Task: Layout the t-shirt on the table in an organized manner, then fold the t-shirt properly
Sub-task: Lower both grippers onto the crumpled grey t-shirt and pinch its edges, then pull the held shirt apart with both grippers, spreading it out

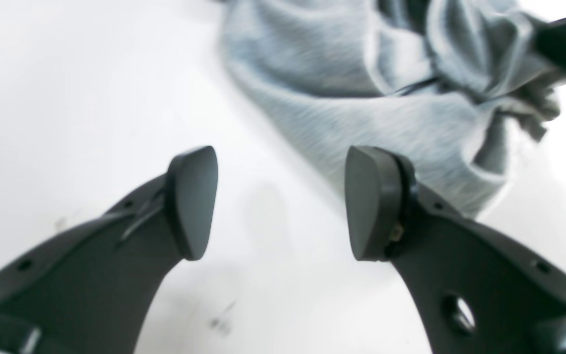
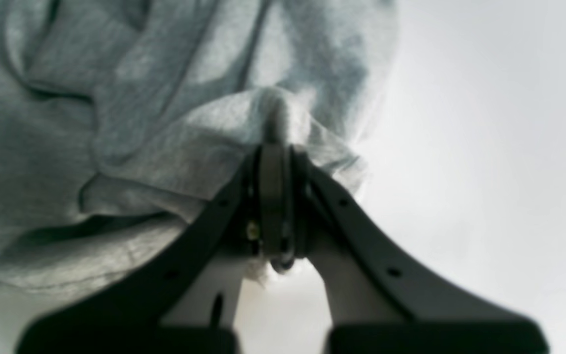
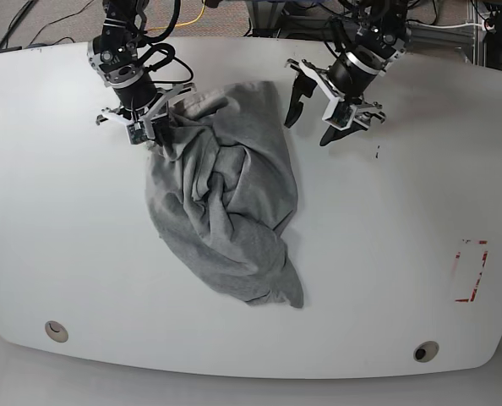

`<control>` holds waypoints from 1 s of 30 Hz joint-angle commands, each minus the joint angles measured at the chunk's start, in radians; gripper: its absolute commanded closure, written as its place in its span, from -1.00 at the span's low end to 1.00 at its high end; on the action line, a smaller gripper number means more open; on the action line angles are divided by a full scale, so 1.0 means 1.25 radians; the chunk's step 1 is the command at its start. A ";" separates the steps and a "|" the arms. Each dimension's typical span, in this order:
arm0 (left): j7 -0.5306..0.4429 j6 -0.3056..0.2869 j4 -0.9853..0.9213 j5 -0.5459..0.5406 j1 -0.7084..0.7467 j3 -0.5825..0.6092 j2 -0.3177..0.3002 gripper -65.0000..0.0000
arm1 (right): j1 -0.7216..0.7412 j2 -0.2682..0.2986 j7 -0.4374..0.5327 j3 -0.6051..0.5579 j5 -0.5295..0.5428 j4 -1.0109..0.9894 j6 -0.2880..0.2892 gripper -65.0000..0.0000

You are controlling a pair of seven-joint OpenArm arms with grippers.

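My gripper will open the t-shirt out wide when it pulls, but the t-shirt will stay bunched at its far end (image 3: 272, 283), because deep loose folds (image 3: 213, 188) run down the t-shirt.
The light grey t-shirt (image 3: 226, 203) lies crumpled in a long bunched heap on the white table (image 3: 386, 220), with no lettering showing. My right gripper (image 3: 155, 134) is shut on a fold of the t-shirt at its far left corner; the right wrist view shows the closed gripper (image 2: 275, 147) pinching the cloth (image 2: 116, 123). My left gripper (image 3: 312, 118) is open and empty, just right of the t-shirt's far edge and apart from it. In the left wrist view the open gripper (image 1: 283, 204) hovers over bare table beside the t-shirt (image 1: 361, 98).
A red tape rectangle (image 3: 471, 271) marks the table at the right. Two round grommet holes (image 3: 55, 330) (image 3: 424, 350) sit near the front edge. Cables and frame parts lie behind the table's far edge.
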 commanded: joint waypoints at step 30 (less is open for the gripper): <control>0.359 0.008 -0.173 -0.053 -0.237 -0.095 0.199 -0.19 | -0.031 -0.018 -0.003 0.002 0.011 0.125 0.019 1.00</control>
